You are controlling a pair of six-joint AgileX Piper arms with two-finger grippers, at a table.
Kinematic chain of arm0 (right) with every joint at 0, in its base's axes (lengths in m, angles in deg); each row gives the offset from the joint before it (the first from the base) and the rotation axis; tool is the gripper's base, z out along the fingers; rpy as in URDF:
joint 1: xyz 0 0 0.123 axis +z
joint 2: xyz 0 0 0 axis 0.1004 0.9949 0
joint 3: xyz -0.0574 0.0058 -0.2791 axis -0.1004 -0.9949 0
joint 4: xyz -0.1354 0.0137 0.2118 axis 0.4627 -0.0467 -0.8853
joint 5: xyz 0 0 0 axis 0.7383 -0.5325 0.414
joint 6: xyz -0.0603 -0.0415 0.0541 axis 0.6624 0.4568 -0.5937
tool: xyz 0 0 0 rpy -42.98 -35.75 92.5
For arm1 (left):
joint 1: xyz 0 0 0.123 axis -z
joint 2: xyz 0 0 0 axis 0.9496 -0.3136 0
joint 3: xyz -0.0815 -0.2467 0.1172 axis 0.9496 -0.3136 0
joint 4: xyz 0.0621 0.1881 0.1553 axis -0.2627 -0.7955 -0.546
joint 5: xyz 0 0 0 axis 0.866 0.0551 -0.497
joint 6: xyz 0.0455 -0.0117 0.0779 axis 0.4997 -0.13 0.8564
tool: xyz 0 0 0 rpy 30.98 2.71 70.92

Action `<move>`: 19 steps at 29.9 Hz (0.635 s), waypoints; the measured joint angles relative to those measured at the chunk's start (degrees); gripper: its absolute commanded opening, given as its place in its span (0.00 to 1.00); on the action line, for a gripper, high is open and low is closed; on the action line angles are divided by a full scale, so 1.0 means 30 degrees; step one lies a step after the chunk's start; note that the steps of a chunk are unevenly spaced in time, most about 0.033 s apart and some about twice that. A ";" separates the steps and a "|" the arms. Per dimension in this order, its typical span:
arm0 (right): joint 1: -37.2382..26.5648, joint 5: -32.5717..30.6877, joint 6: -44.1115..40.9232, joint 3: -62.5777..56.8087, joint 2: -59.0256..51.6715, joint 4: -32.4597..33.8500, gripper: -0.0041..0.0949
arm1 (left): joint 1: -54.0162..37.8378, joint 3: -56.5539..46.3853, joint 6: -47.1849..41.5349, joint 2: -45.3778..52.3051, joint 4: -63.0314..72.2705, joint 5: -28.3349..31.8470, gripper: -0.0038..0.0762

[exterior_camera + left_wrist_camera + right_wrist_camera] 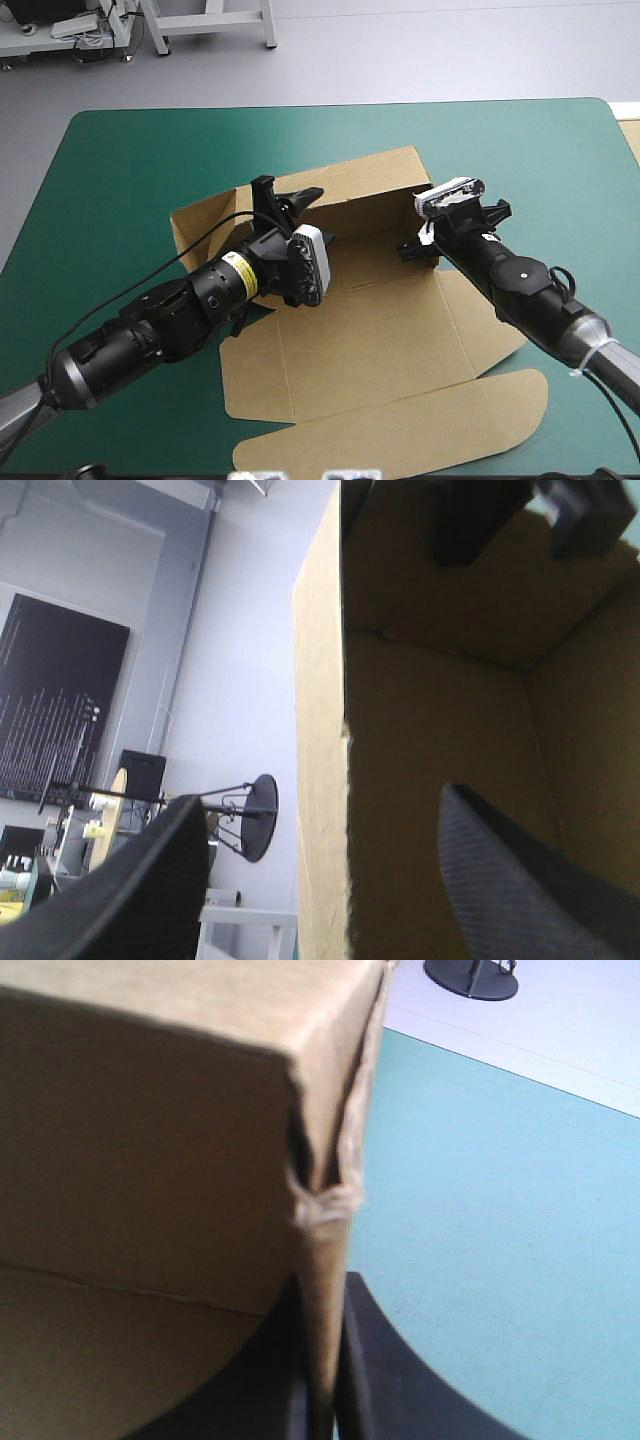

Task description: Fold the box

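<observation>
The lid panel is attached to the box along an unbroken crease, so I expect it to follow along, still spread open, when I pull the box to the side.
The brown box lies mid-table, tipped up on its side, its open side facing the near edge. My left gripper is open at the box's top wall. In the left wrist view the left gripper straddles that wall's upright edge, one black finger outside and the other inside the box. My right gripper is at the right wall near the far corner. In the right wrist view the right gripper is shut on the thin wall of the box.
The lid panel with its rounded front flap lies flat toward the near edge. Bare teal-green cover surrounds the box, also seen beside the held wall. A tan strip shows at the table's right edge.
</observation>
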 measured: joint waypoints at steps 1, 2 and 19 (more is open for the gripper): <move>-0.0116 -0.0134 0.0000 0.0192 0.0235 -0.0046 0.02 | 0.0181 0.0000 0.0000 0.0092 0.0000 0.0023 0.63; -0.0211 -0.0321 0.0000 0.0352 0.0417 -0.0063 0.02 | 0.0291 0.0000 0.0000 0.0180 0.0000 0.0023 0.60; -0.5146 -0.7811 -0.2325 0.3522 0.1353 0.3252 0.02 | -0.1067 0.3160 -0.8026 0.2969 0.1141 -1.2577 0.07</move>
